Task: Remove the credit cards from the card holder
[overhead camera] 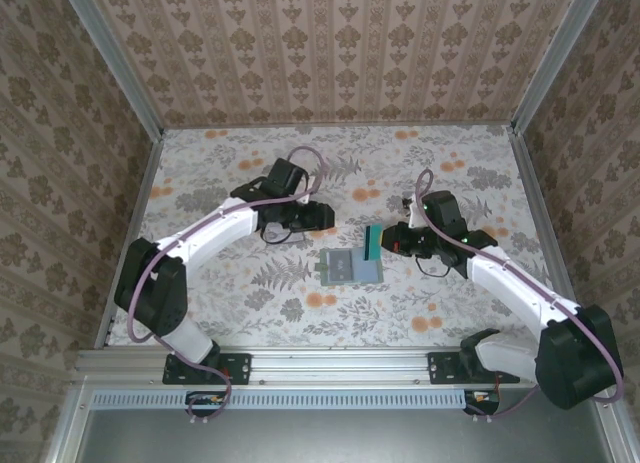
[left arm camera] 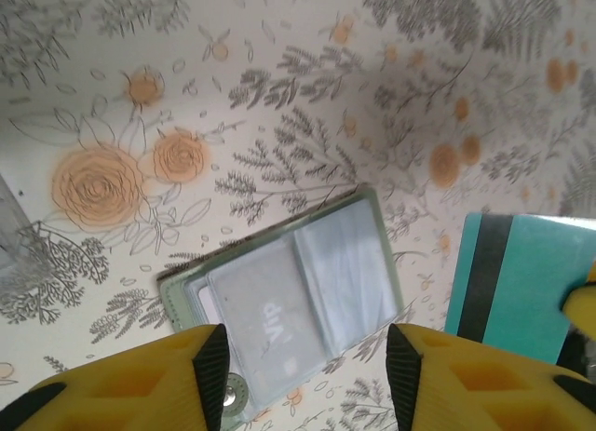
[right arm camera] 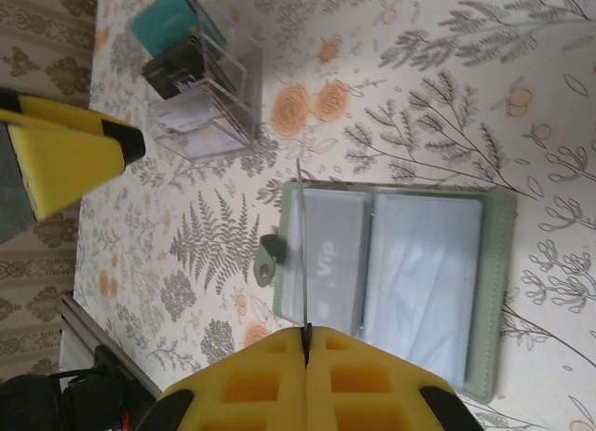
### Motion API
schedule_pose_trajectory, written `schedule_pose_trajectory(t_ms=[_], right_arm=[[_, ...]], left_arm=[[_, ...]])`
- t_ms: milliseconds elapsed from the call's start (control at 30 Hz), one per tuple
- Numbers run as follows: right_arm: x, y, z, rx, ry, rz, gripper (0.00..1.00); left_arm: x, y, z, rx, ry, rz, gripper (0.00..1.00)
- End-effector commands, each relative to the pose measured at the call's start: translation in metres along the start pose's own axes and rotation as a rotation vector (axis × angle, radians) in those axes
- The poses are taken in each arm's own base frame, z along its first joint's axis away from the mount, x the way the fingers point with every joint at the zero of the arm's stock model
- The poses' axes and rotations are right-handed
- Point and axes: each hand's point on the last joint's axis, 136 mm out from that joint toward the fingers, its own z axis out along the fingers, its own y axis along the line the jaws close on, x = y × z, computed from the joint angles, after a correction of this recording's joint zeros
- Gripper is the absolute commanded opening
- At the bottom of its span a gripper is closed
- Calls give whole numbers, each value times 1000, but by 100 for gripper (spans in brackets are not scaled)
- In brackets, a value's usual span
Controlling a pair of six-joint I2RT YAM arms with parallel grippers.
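Observation:
The teal credit card's dark band [overhead camera: 369, 242] faces the open fingers of the robot's left gripper, so that gripper should continue to move toward the card's free edge [overhead camera: 365, 243] until the fingers straddle it.
The card holder [overhead camera: 350, 267] lies open and flat on the flowered table, its green snap tab [right arm camera: 267, 261] to one side. A pale grey card marked VIP [right arm camera: 335, 263] sits in one clear pocket [left arm camera: 265, 315]; the other pocket looks empty. My right gripper [right arm camera: 305, 343] is shut on a teal credit card with a dark band [left arm camera: 521, 282], held on edge above the holder's right end [overhead camera: 373, 242]. That card shows as a thin line [right arm camera: 302, 245] in the right wrist view. My left gripper [left arm camera: 307, 370] hangs open above the holder [left arm camera: 363, 263], holding nothing.
A clear plastic stand [right arm camera: 200, 105] with teal, dark and white cards in it stands on the table beyond the holder, near the left gripper [overhead camera: 318, 217]. Patterned walls enclose the table on three sides.

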Motion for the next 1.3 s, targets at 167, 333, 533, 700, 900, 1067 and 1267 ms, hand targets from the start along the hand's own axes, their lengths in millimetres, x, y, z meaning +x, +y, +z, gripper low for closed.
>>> schedule_pose_trajectory(t_ms=[167,333,533,700,900,1067,1267], right_arm=[[-22,36,-16,-16,-73,0,0],[-26,66,-16,-96,-60,-15,0],[-30,80,-5,-189,-64,-17,0],[-31,93,12,-292,16,-20,0],[-41,103,16,-413,56,13,0],[-53,101,16,-499,47,69,0],[-52,100,19,-507,68,68,0]], left_arm=[[-1,-14,-35,165,-14,-37,51],[1,-24,-48,276,-10,-63,49],[-7,-31,-64,341,-74,-92,46],[-14,-33,-63,382,-115,-142,44],[-15,-29,-60,421,-157,-212,40],[-15,-30,-56,438,-142,-237,34],[-20,-37,-55,492,-134,-253,32]])
